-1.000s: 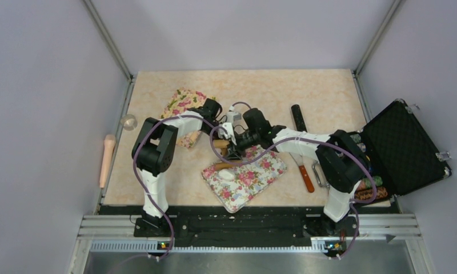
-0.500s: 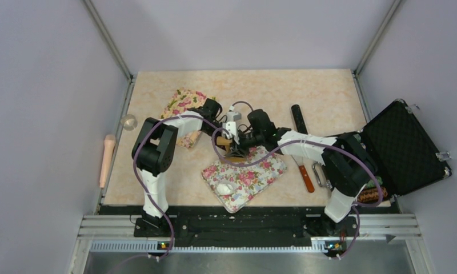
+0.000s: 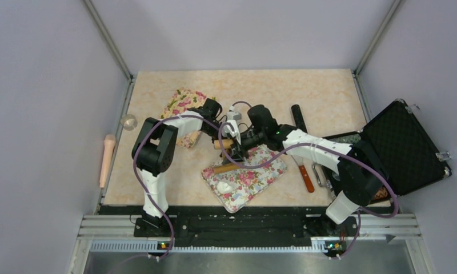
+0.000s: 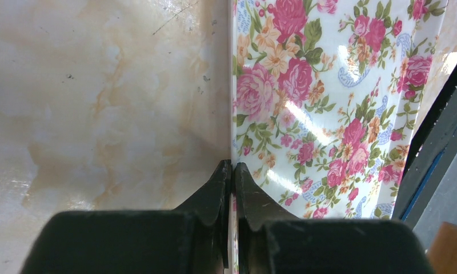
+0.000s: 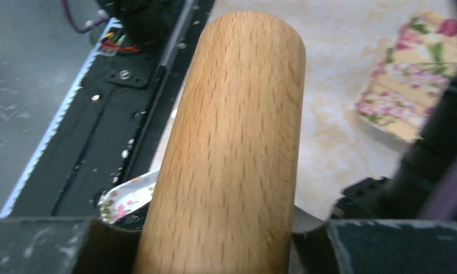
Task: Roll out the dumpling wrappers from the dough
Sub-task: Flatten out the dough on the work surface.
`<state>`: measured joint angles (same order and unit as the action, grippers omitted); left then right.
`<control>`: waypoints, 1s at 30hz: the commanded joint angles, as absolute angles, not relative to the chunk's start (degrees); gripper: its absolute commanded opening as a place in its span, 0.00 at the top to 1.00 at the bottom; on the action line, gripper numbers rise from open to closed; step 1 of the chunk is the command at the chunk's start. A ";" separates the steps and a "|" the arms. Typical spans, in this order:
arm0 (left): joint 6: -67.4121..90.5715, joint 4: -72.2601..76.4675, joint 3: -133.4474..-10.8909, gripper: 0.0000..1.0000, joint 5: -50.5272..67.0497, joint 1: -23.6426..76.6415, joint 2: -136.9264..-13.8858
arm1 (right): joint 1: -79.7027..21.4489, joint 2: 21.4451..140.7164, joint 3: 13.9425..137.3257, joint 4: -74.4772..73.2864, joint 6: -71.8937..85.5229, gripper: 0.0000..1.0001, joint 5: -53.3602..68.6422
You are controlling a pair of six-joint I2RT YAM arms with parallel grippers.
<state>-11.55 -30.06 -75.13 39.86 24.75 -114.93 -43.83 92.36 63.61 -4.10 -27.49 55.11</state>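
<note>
Next, my right gripper brings the rolling pin [image 3: 225, 168] back toward the front and across the dough [image 3: 225, 187], since the pin sits beyond the dough's far edge, over empty tray.
A floral tray [image 3: 266, 168] lies mid-table with a small flat white piece of dough, the dumpling wrapper [image 3: 225, 185], near its front corner. My left gripper [image 3: 231, 138] is shut on the tray's far edge; the left wrist view shows the thin rim [image 4: 232, 228] pinched between its fingers [image 4: 213, 191]. My right gripper [image 3: 237, 152] is shut on a wooden rolling pin [image 5: 232, 148], which sticks out over the tray's far left part [image 3: 223, 168], apart from the dough.
A second floral plate [image 3: 182, 104] lies far left. A black cylinder [image 3: 298, 117], an orange-handled knife [image 3: 304, 171] and a metal ring [image 3: 319, 174] lie to the right. An open black case [image 3: 406, 147] stands at the right edge. A pale pin [image 3: 107, 160] lies beyond the table's left edge.
The dough now lies nearer the tray's front corner than a second ago. The right arm's elbow swung right; the pin still shows over the tray's far left. The left gripper stayed put.
</note>
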 commanded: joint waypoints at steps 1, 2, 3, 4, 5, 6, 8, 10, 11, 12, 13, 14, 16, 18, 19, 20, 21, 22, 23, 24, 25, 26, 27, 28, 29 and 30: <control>-12.55 -30.91 -76.40 1.00 40.46 25.05 -116.04 | -45.59 90.39 61.67 -4.67 -29.04 1.00 63.60; -12.57 -31.03 -76.47 1.00 40.41 25.00 -116.07 | -45.89 90.00 61.60 -5.51 -29.51 1.00 64.29; -12.57 -31.06 -76.49 1.00 40.42 24.99 -116.15 | -46.41 89.74 61.58 -6.51 -30.18 1.00 64.22; -12.52 -31.04 -76.60 1.00 40.38 25.04 -116.18 | -47.30 89.55 61.47 -7.26 -30.56 1.00 63.86; -12.56 -31.09 -76.58 1.00 40.42 25.05 -116.12 | -47.95 89.48 61.44 -7.95 -30.99 1.00 63.23; -12.57 -31.13 -76.61 1.00 40.35 25.05 -116.15 | -48.48 89.47 61.41 -8.67 -31.38 1.00 62.74; -12.50 -31.15 -76.57 1.00 40.32 25.00 -116.17 | -49.53 89.39 60.84 -8.76 -31.80 1.00 61.29; -12.57 -31.12 -76.62 1.00 40.32 25.02 -116.11 | -50.35 89.49 60.07 -7.03 -31.34 1.00 58.78; -12.60 -31.11 -76.62 1.00 40.27 25.01 -116.08 | -50.62 89.61 59.76 -5.58 -30.47 1.00 57.10; -12.57 -31.11 -76.57 1.00 40.21 25.02 -116.09 | -50.70 89.82 59.39 -4.04 -29.63 1.00 55.93; -12.65 -31.11 -76.56 1.00 40.25 24.98 -116.08 | -50.74 90.13 59.14 -3.04 -29.17 1.00 54.95; -12.63 -31.12 -76.58 1.00 40.25 25.03 -116.02 | -50.84 90.49 58.84 -2.20 -29.02 1.00 54.02; -12.66 -31.18 -76.64 1.00 40.25 25.04 -115.97 | -50.89 91.07 57.54 -0.61 -28.94 1.00 52.43; -12.65 -31.28 -76.62 1.00 40.25 24.96 -115.97 | -50.83 91.43 55.45 2.49 -29.48 1.00 51.07; -12.61 -31.23 -76.62 1.00 40.21 25.04 -115.94 | -50.88 91.60 54.49 2.77 -30.23 1.00 50.66; -12.65 -31.21 -76.56 1.00 40.25 25.03 -116.00 | -50.89 91.79 53.92 2.48 -31.18 1.00 50.35; -12.66 -31.20 -76.55 1.00 40.31 25.00 -115.94 | -50.89 92.05 53.49 1.61 -32.34 1.00 50.06; -12.73 -31.20 -76.59 1.00 40.32 25.00 -115.92 | -50.86 92.26 53.17 0.89 -33.43 1.00 49.84; -12.72 -31.20 -76.52 1.00 40.29 25.01 -115.86 | -50.88 92.24 52.77 0.27 -34.38 1.00 49.76; -12.73 -31.21 -76.47 1.00 40.29 25.04 -115.91 | -50.83 92.11 52.35 0.11 -35.39 1.00 49.74; -12.68 -31.21 -76.47 1.00 40.29 25.00 -115.90 | -50.87 91.92 51.88 -1.51 -36.06 1.00 49.76; -12.74 -31.20 -76.50 1.00 40.32 25.04 -115.92 | -50.89 91.84 51.28 -1.82 -36.30 1.00 49.45; -12.78 -31.21 -76.49 1.00 40.27 25.05 -115.81 | -50.89 91.66 50.79 -1.34 -36.07 1.00 49.00; -12.83 -31.24 -76.48 1.00 40.33 24.97 -115.76 | -50.86 91.42 50.42 -0.98 -36.27 1.00 48.60; -12.82 -31.21 -76.51 1.00 40.31 25.04 -115.76 | -50.85 91.07 50.32 -0.81 -36.67 1.00 48.33; -12.79 -31.12 -76.53 1.00 40.31 25.05 -115.81 | -50.81 90.65 50.42 -0.50 -36.08 1.00 47.91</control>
